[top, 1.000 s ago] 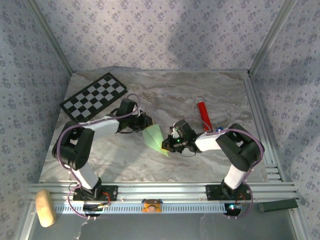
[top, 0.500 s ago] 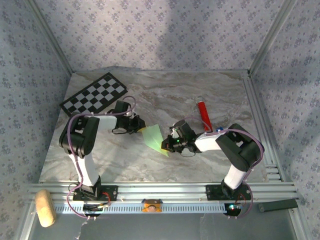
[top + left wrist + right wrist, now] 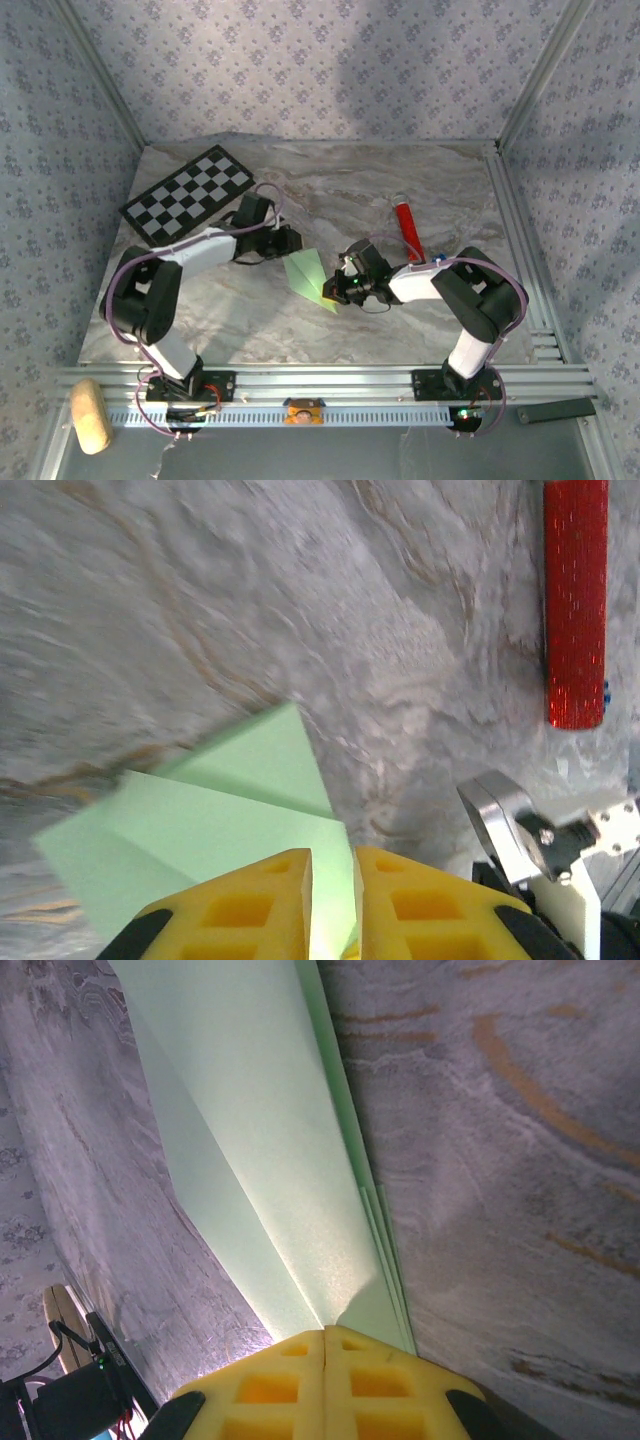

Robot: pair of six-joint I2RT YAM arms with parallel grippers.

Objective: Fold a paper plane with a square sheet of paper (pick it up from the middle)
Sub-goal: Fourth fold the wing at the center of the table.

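The paper plane's layered edges (image 3: 384, 1252) stand apart and its wide end lies free, so next my left gripper pins it while my right gripper slides back toward the plane's tip (image 3: 334, 309).
The paper plane (image 3: 309, 274) is a light green, long folded triangle lying on the marble table between the two arms. My right gripper (image 3: 336, 289) is shut on its near pointed end. In the right wrist view the yellow fingers (image 3: 327, 1332) meet on the paper plane (image 3: 260, 1160), whose layered edges run away from them. My left gripper (image 3: 288, 243) is at the plane's far wide end. In the left wrist view its fingers (image 3: 333, 865) stand a narrow slit apart, with the green folds of the paper plane (image 3: 200, 810) showing in the gap and beyond it.
A red tube (image 3: 407, 228) lies right of the paper and appears as the red tube (image 3: 575, 600) in the left wrist view. A checkerboard (image 3: 188, 193) lies at the back left. A tan block (image 3: 90, 415) sits off the table's front left. Walls enclose the table.
The left arm has shifted only slightly and has stayed near the paper's far end. Its jaws have parted slightly. The right gripper and the paper have stayed put.
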